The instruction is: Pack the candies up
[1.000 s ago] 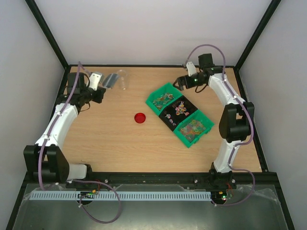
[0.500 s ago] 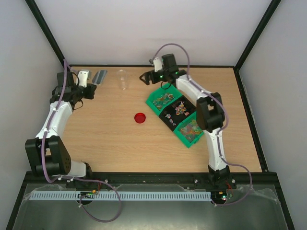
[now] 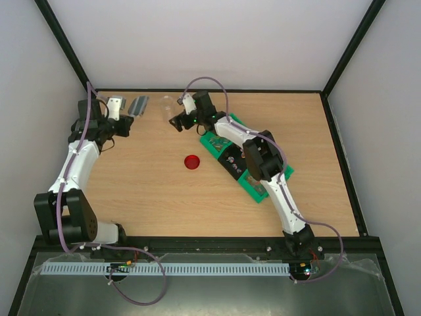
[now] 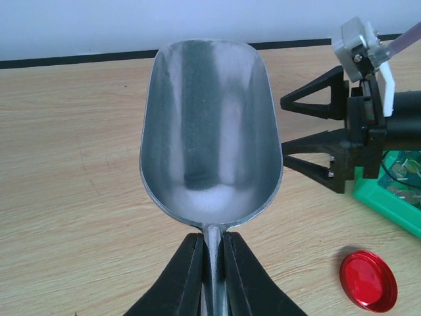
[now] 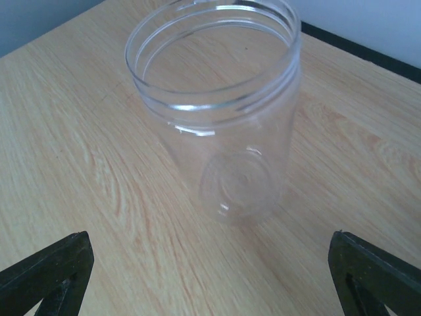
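Observation:
I should go on forward, as the clear jar [image 3: 168, 108] stands upright in line with my right gripper's wide-open fingers, until they are around its sides [image 5: 231, 161], then close them.
The candies [image 3: 232, 160] lie in a green compartment tray [image 3: 209, 141], partly hidden under my right arm; a few also show in the left wrist view [image 4: 404, 168]. My left gripper [image 4: 212, 263] is shut on the handle of an empty silver scoop [image 4: 209, 131], held at the far left [image 3: 138, 104]. My right gripper [image 5: 210, 270] is open, its fingers [image 5: 52, 273] wide apart just short of an empty clear jar [image 5: 223, 112]. The jar [image 3: 168, 105] stands upright between scoop and right gripper [image 3: 176, 122].
A red round lid [image 3: 192, 162] lies on the wooden table to the left of the tray; it also shows in the left wrist view [image 4: 368, 280]. A black frame edges the table's far side, close behind the jar.
My right arm has swung left from the tray's far end across to the jar, gripper open. My left gripper with the scoop shifted slightly left and has since held still.

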You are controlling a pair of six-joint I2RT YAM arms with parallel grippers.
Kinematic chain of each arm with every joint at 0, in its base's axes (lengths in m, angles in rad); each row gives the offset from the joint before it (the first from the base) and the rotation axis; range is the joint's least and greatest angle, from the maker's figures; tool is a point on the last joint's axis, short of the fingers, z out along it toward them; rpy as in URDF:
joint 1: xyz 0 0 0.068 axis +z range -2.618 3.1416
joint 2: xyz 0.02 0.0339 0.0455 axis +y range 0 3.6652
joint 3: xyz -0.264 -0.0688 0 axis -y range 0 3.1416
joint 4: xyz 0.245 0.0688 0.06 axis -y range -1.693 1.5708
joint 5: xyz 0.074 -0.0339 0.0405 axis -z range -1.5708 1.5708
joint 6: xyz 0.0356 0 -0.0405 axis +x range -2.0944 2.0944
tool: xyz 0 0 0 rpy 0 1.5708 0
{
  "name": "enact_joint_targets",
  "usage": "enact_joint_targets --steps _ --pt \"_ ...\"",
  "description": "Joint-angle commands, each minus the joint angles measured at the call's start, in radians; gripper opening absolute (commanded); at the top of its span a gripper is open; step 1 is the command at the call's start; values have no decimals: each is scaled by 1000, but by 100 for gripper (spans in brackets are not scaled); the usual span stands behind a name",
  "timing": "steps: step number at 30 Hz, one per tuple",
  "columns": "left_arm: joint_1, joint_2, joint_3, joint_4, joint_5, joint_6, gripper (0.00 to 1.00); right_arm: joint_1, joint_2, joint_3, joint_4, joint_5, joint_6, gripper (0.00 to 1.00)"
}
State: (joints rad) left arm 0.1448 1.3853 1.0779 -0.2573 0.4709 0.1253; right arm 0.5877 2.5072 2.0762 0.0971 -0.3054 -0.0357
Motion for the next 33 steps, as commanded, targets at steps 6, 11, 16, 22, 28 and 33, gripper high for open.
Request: enact_joint_targets --steps 6,11,16,22,28,33 --pt "17 -43 15 31 19 -16 2 51 138 151 152 93 -42 99" --pt "26 -47 22 21 25 -15 2 67 187 209 215 155 -37 99" --pt "29 -49 25 16 36 -17 2 67 218 243 286 177 -4 99" --pt "34 -41 17 24 43 -24 2 70 258 307 325 138 14 100" --pt "41 -41 9 33 47 -27 2 80 278 332 340 152 -12 84" --pt "45 -42 15 36 56 -31 2 79 275 332 337 162 -20 71"
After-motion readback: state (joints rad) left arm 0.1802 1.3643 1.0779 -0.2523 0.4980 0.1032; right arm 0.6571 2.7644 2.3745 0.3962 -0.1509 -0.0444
